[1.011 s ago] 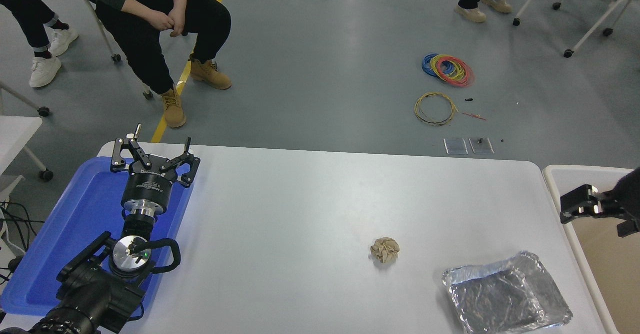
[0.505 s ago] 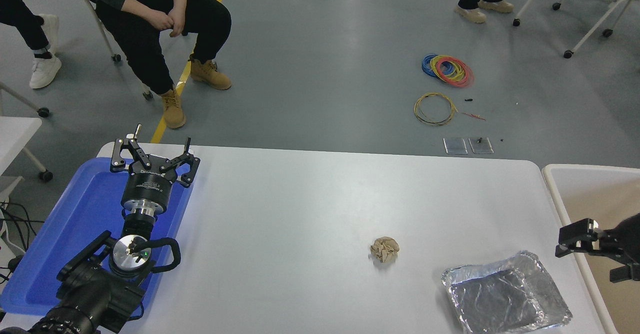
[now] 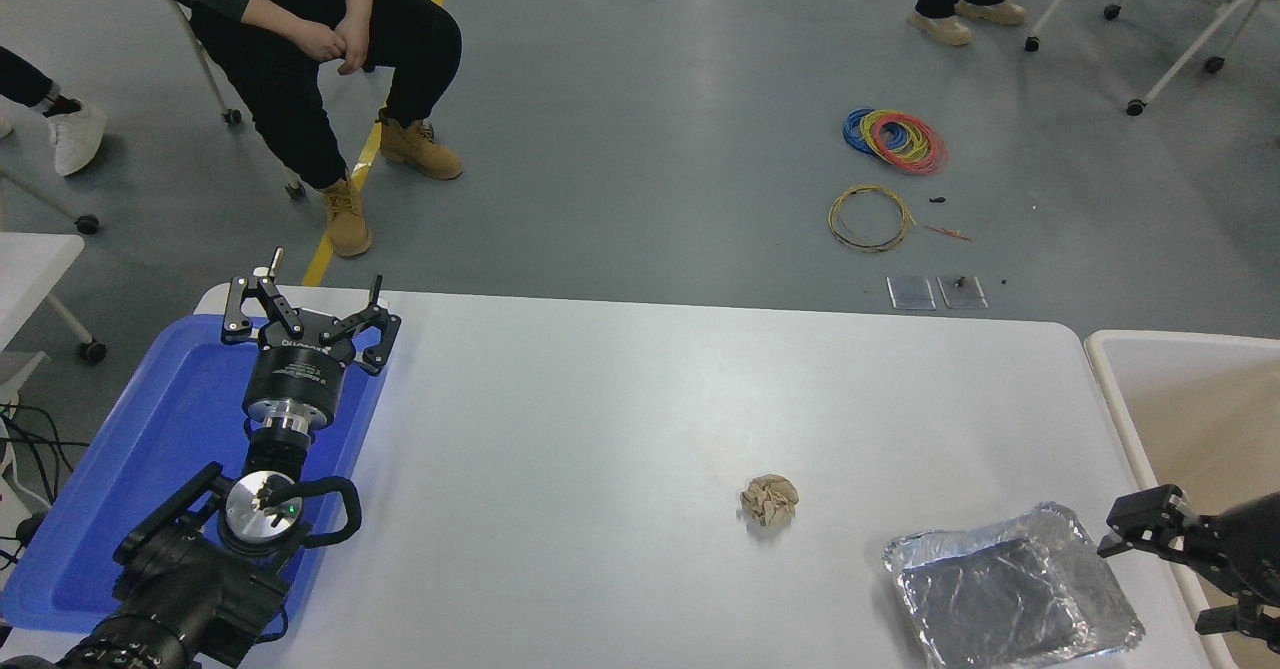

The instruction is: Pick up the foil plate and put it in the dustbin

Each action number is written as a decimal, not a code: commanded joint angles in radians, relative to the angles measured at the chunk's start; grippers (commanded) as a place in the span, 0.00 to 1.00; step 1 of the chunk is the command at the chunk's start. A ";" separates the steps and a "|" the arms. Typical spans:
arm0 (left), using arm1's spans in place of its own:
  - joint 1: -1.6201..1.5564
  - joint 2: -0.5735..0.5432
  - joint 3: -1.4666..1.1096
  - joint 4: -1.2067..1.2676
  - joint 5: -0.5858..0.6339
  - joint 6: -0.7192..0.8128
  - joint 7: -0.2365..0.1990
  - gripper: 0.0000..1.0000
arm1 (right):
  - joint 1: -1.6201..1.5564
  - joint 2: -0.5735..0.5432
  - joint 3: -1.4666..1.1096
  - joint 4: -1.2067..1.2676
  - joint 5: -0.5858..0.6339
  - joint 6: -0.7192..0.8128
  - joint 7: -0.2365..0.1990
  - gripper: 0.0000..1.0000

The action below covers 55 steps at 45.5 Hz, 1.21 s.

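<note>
I see a raised, crinkled rim [image 3: 1060, 529] still going around the flat base of the foil plate [image 3: 1017, 598], so it will stay spread out when I lift it by one side.
The foil plate [image 3: 1010, 594], a shiny crinkled silver tray, lies flat on the white table [image 3: 600, 429] near its front right corner. The dustbin [image 3: 1108, 369], white-rimmed with a tan inside, stands just off the table's right edge. My right gripper [image 3: 1162, 579] comes in from the right edge, open, just right of the plate's right rim and over the table's edge beside the bin. It holds nothing. My left gripper [image 3: 308, 301] is parked open above the blue tray at the left.
A small crumpled brown paper ball [image 3: 769, 500] lies left of the plate. A flat blue tray [image 3: 150, 449] covers the table's left end. A seated person [image 3: 310, 39] and wire coils [image 3: 895, 139] are on the floor beyond the table.
My right gripper has come down and toward the camera, from over the dustbin to beside the plate's right rim. The plate, the paper ball and the left arm have not moved.
</note>
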State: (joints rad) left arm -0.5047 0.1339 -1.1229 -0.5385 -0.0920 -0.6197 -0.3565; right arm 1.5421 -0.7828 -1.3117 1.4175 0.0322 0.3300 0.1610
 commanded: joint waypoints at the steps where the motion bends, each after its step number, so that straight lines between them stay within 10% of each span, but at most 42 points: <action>1: 0.002 0.000 0.000 0.000 0.000 0.000 0.001 1.00 | -0.100 -0.010 0.081 0.014 0.086 -0.032 0.000 0.99; 44: 0.000 0.000 0.000 0.000 0.000 0.000 0.001 1.00 | -0.488 0.048 0.393 -0.048 0.094 -0.393 0.006 0.97; 55: 0.000 0.000 0.000 0.000 0.000 0.000 0.001 1.00 | -0.497 0.070 0.393 -0.063 0.081 -0.439 0.014 0.80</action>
State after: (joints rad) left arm -0.5046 0.1342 -1.1229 -0.5385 -0.0920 -0.6198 -0.3558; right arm 1.0744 -0.7320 -0.9362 1.3706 0.1262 -0.0579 0.1684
